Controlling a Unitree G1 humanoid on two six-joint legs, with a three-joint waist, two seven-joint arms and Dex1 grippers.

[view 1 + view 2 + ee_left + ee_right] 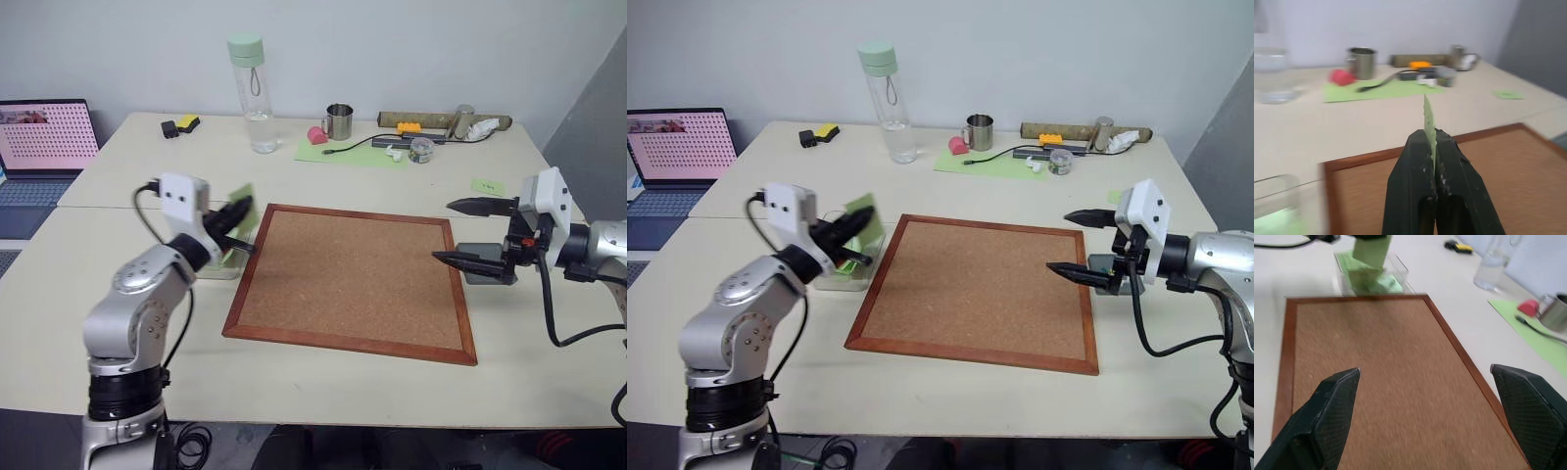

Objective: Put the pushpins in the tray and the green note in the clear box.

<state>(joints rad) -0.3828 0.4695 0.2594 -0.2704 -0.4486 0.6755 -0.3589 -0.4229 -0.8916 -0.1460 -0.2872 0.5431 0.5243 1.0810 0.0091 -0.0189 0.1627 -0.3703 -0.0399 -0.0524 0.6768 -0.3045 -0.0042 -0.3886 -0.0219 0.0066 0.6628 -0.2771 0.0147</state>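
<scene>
My left gripper should keep going over the clear box's open top, as the green note is above the box's rim, and let go above the papers inside (850,265).
My left gripper (238,217) is shut on the green note (241,194), which stands on edge between its fingers (1422,161). It hovers just over the clear box (225,262), at the left edge of the corkboard. Green paper lies in the clear box (1376,281). My right gripper (443,231) is open over the board's right edge, its fingers (1332,401) wide apart with nothing between them. The dark grey tray (477,276) lies on the table just behind that gripper, partly covered by it. The pushpins are out of view.
A corkboard (353,279) with a red-brown frame lies mid-table. At the back stand a water bottle (257,98), a metal cup (339,121) and a large green sheet (353,152) with a cable. A small green slip (487,186) lies at right and a laptop (44,147) at far left.
</scene>
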